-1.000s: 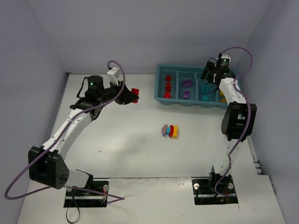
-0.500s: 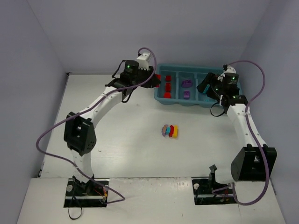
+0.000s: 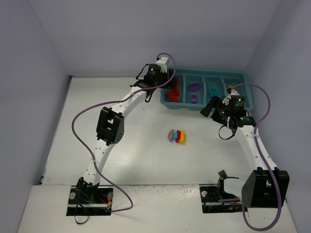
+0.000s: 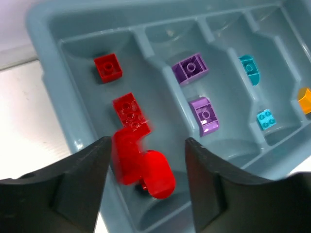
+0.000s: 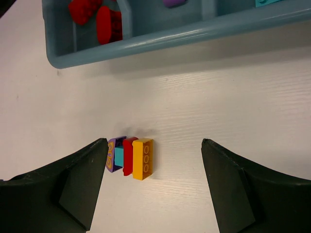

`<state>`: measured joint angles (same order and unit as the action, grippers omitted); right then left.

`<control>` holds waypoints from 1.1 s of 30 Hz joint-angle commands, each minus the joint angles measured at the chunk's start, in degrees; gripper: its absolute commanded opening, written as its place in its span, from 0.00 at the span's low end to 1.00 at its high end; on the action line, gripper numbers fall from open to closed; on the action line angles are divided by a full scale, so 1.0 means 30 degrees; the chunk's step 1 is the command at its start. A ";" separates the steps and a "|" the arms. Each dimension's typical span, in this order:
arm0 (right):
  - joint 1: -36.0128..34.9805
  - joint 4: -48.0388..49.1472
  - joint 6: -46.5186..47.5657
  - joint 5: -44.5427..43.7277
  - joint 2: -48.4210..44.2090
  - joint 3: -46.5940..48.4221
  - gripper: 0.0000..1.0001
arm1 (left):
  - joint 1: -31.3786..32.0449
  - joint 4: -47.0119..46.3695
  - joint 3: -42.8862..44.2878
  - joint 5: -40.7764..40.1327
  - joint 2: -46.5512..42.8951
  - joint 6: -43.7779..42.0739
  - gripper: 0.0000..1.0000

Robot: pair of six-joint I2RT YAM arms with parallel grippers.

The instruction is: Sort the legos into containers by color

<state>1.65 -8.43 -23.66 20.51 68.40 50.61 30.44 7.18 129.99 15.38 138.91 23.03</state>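
Note:
The purple lego (image 5: 112,155) is lying free at the stack's end (image 3: 171,135), and its thin way lines up with my right gripper's fingers. I keep going there until the fingers are on both sides of it.
My left gripper (image 3: 168,91) hangs open over the leftmost compartment of the teal tray (image 3: 204,73). In the left wrist view a blurred red lego (image 4: 141,162) sits loose between the spread jaws of my left gripper (image 4: 146,145), above the compartment floor. Three more red legos (image 4: 107,66) lie there. Purple legos (image 4: 190,68), cyan legos (image 4: 266,119) and an orange one (image 4: 305,99) lie in the other compartments. A stacked purple, cyan, red and yellow lego (image 3: 177,136) lies on the table. My right gripper (image 3: 210,108) is open and empty, and that stack (image 5: 130,155) lies below its left finger.
The tray's front wall (image 5: 170,36) runs across the top of the right wrist view. The left arm reaches across the table's back left to the tray. Grey walls close in the table on the left, back and right.
My left gripper carried the red lego right to the tray's left compartment and opened. My right gripper drew back from over the tray to the table in front of it.

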 commanded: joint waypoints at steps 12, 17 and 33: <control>-0.4645 0.0377 0.0945 -0.0860 0.2129 0.1088 0.70 | 0.0461 -0.1810 -0.4292 0.0502 -0.7010 -0.0292 0.66; -0.6377 0.0348 0.0183 -0.2964 0.3709 0.1118 0.65 | 0.0373 -0.1105 -0.9865 -0.0174 -1.2370 -0.0468 0.66; -0.9689 0.0231 -0.1517 -0.5282 0.5881 0.0327 0.73 | -0.0067 0.1092 -2.4022 0.0090 -2.3450 0.0966 0.66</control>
<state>-26.48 -8.40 -26.85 7.94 86.13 51.53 30.87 12.16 57.82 15.18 73.12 24.27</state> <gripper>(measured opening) 0.729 0.655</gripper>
